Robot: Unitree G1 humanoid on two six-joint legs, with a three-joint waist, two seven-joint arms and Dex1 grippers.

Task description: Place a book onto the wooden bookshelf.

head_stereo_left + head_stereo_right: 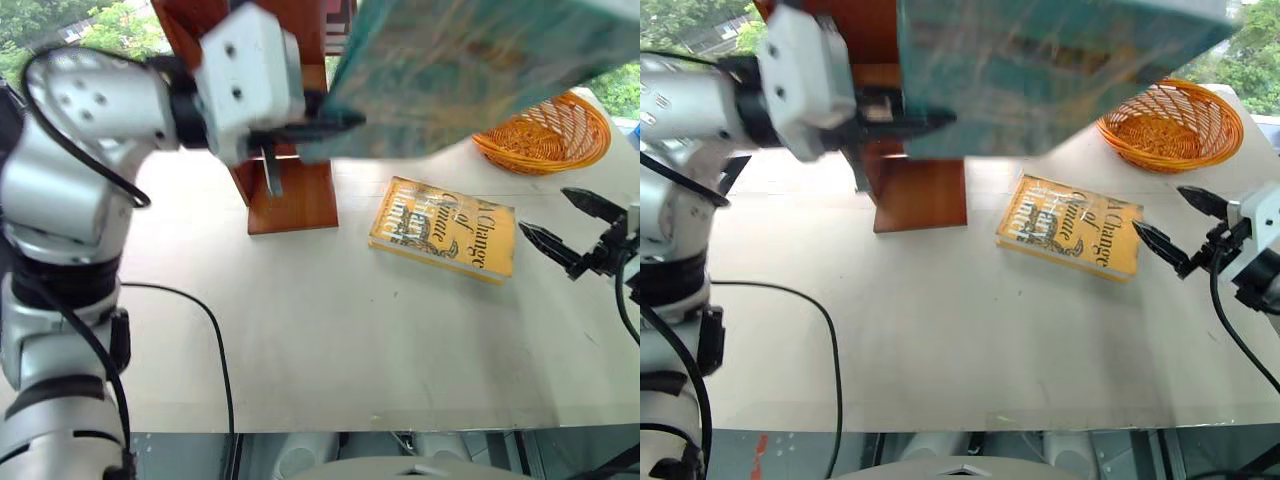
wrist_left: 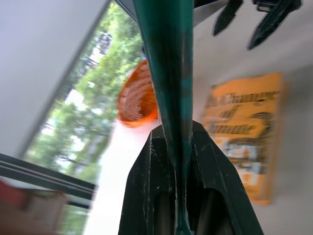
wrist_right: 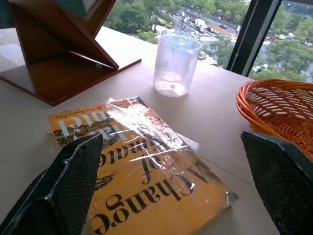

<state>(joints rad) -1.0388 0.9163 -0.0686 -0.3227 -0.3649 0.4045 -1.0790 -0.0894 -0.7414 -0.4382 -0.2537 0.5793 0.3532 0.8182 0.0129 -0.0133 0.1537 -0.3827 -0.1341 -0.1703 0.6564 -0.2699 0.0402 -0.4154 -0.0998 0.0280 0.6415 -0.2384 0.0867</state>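
The teal-green book (image 1: 445, 80) sticks out high toward the basket, away from the wooden bookshelf, so the robot's left gripper should rotate it to the shelf's open compartment (image 1: 876, 76) and bring it down level.
My left gripper (image 1: 335, 122) is shut on one edge of the large teal-green book (image 1: 470, 70) and holds it high above the table, tilted, with a broad cover facing the head cameras. In the left wrist view the book's thin edge (image 2: 166, 73) runs straight out from between the black fingers (image 2: 142, 196). The reddish-brown wooden bookshelf (image 1: 295, 195) stands behind and below the raised book, partly hidden by it and by my left hand. Its slanted panels (image 3: 58, 49) show in the right wrist view. My right gripper (image 1: 545, 212) is open and empty at the right, just off the table.
A yellow-orange book (image 1: 445, 228) in clear wrap lies flat on the white table between the shelf and my right gripper. An orange wicker basket (image 1: 548, 132) sits at the back right. A clear plastic beaker (image 3: 175, 63) stands behind the yellow book. A black cable (image 1: 215, 340) crosses the table's left side.
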